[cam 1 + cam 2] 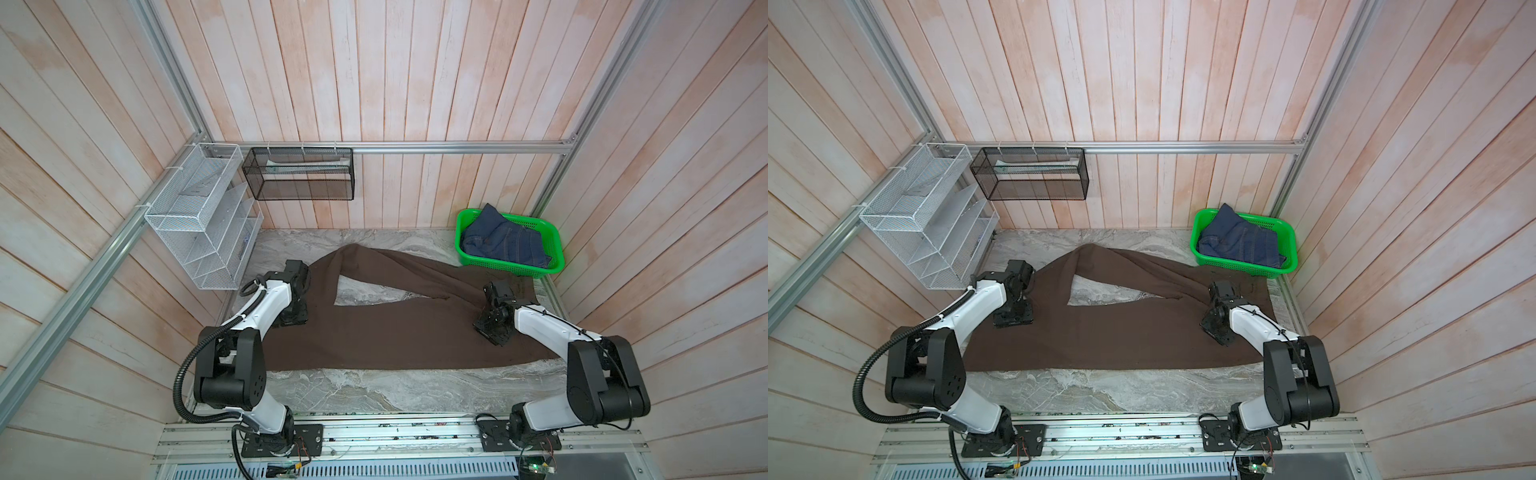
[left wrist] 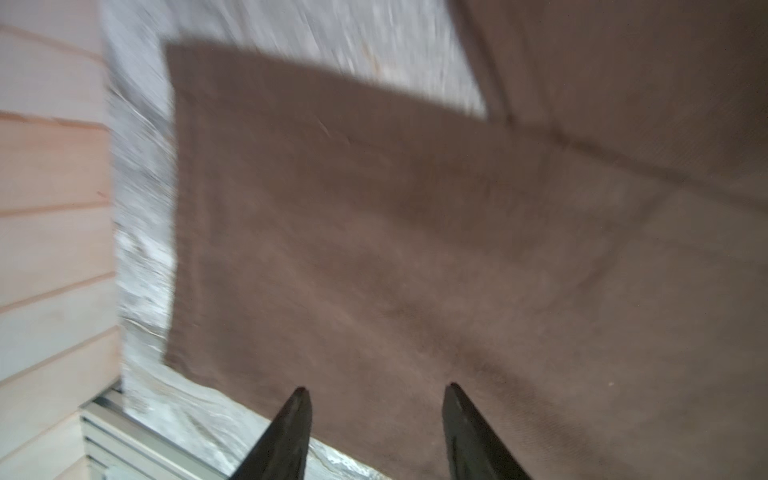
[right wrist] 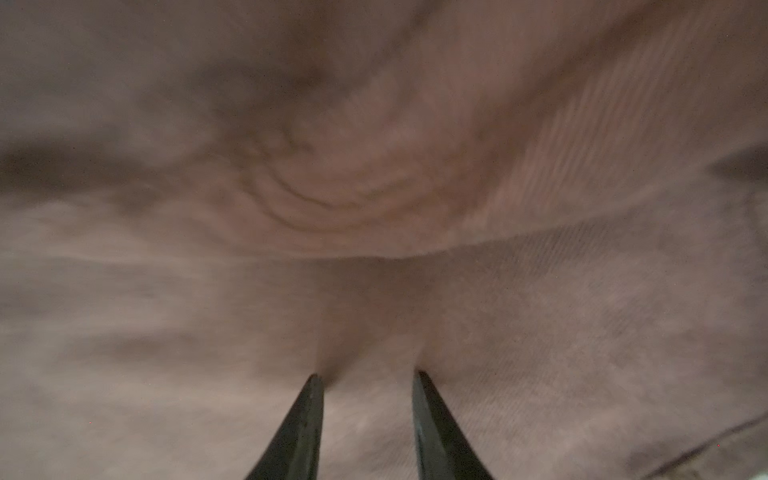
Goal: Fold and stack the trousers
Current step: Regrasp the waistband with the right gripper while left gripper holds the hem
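Observation:
The far leg bends (image 1: 349,254) and its hem rests over the near leg, so the robot's left gripper should grab the hem (image 2: 484,64) and pull the far leg straight before the fold.
The dark brown trousers (image 1: 395,328) (image 1: 1121,332) lie spread across the marble table, both legs running left with a gap of bare marble between them. My left gripper (image 1: 293,318) (image 2: 376,388) hovers open over the near leg's end (image 2: 395,249), nothing between its fingers. My right gripper (image 1: 492,328) (image 3: 368,374) is over the right, wider part of the trousers (image 3: 374,166). Its jaws stand apart, the tips press into the cloth, and a low ridge of fabric rises between them. In both top views the wrists hide the fingertips.
A green basket (image 1: 509,269) holding dark blue jeans (image 1: 507,241) stands at the back right corner, touching the trousers' edge. A white wire rack (image 1: 199,220) and a black mesh basket (image 1: 299,174) hang on the walls at back left. Bare marble (image 1: 374,390) runs along the front.

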`<control>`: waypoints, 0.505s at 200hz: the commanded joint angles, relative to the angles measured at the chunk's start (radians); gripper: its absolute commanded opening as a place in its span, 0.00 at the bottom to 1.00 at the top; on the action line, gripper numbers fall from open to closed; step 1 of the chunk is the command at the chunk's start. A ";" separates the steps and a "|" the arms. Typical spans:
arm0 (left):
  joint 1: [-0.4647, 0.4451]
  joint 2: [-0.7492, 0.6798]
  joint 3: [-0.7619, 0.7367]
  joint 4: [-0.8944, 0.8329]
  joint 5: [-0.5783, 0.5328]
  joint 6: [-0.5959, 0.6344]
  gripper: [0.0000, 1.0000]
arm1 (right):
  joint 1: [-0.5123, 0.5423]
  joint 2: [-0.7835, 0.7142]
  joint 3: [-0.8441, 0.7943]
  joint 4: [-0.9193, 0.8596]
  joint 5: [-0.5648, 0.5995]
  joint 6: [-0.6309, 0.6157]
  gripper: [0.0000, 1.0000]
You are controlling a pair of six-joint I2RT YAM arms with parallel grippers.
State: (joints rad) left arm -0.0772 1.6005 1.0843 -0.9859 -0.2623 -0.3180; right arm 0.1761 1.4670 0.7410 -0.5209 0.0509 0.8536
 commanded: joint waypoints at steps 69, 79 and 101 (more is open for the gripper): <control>0.001 -0.027 -0.113 0.128 0.096 -0.114 0.67 | -0.092 -0.128 -0.288 0.030 -0.048 0.074 0.43; 0.002 -0.035 -0.109 0.126 0.090 -0.114 0.68 | -0.106 -0.180 -0.287 0.004 -0.044 0.052 0.43; 0.006 -0.063 -0.074 0.096 0.067 -0.104 0.69 | -0.116 -0.286 -0.233 -0.097 0.002 0.048 0.44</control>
State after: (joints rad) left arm -0.0769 1.5856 0.9844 -0.8776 -0.1638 -0.4114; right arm 0.0788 1.2327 0.5255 -0.3691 -0.0093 0.9062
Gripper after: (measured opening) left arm 0.685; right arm 0.436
